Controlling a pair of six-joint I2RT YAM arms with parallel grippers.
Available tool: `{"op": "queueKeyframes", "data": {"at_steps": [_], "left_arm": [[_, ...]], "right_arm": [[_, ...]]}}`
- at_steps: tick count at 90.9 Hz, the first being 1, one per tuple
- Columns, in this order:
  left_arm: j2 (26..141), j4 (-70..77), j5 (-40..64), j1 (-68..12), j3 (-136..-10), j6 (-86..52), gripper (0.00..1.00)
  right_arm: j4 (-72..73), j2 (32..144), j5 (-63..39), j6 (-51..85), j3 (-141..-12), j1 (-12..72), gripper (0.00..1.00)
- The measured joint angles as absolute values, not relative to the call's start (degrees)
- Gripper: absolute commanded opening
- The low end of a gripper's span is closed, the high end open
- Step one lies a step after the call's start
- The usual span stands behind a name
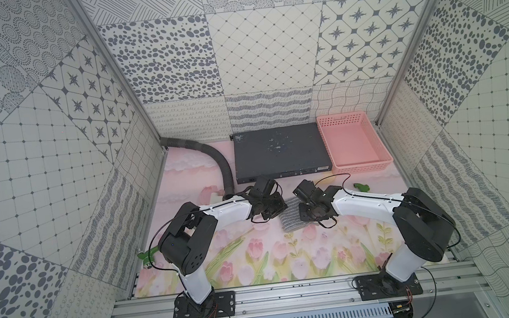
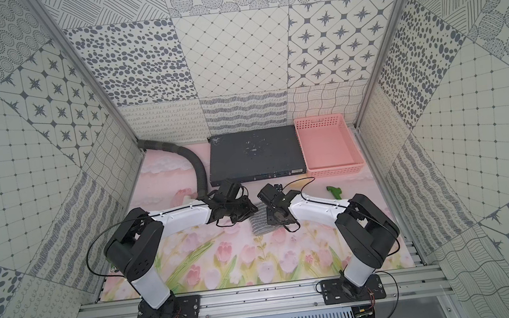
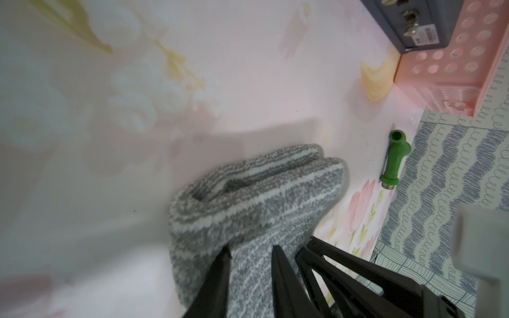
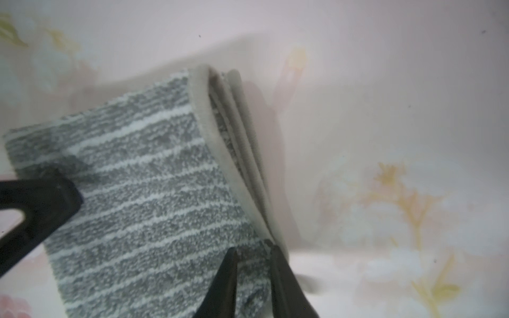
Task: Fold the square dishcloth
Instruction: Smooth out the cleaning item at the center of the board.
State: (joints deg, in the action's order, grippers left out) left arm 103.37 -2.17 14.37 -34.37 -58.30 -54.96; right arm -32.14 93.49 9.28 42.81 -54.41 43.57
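The dishcloth's far edge (image 3: 246, 177) gapes with its layers bulging, so my left gripper should work down the dishcloth's folded side to its near corner (image 1: 285, 229) and flatten the dishcloth.
The square dishcloth (image 1: 289, 217) (image 2: 259, 220), grey with thin pale stripes, is folded into a small thick stack in the middle of the flowered mat, between my two wrists. In the left wrist view the dishcloth (image 3: 248, 203) fills the gap of my left gripper (image 3: 251, 247), which is shut on its folded side. My right gripper (image 4: 254, 249) is shut on the dishcloth (image 4: 143, 176) next to its hemmed layered edge. In both top views the left gripper (image 1: 278, 210) and right gripper (image 1: 302, 213) face each other over the cloth and hide most of it.
A pink basket (image 1: 360, 164) stands at the back right, with a dark flat box (image 1: 278, 153) beside it and a corrugated hose (image 1: 214, 158) at the back left. A green pipe fitting (image 1: 361, 186) (image 3: 395, 159) lies right of the cloth. Another green piece (image 1: 148, 254) lies at the left edge.
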Motion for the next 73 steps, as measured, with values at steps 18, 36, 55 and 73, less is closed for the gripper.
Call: {"op": "queueKeyframes", "data": {"at_steps": [18,36,55,73], "left_arm": [[103.57,-2.11,14.04,-34.33,-58.30,-53.43,0.36],[101.01,-2.35,14.09,-34.30,-58.30,-52.14,0.40],[95.70,-2.35,14.83,-34.33,-57.84,-51.42,0.41],[91.33,-2.28,15.09,-36.03,-55.42,-51.44,0.35]], "right_arm": [[-32.12,93.82,9.93,42.81,-54.19,43.57,0.24],[-32.18,93.43,10.57,42.50,-53.65,43.57,0.33],[-32.84,87.48,11.16,41.17,-52.82,43.57,0.52],[-33.23,82.94,11.49,39.44,-53.63,43.35,0.56]]}}
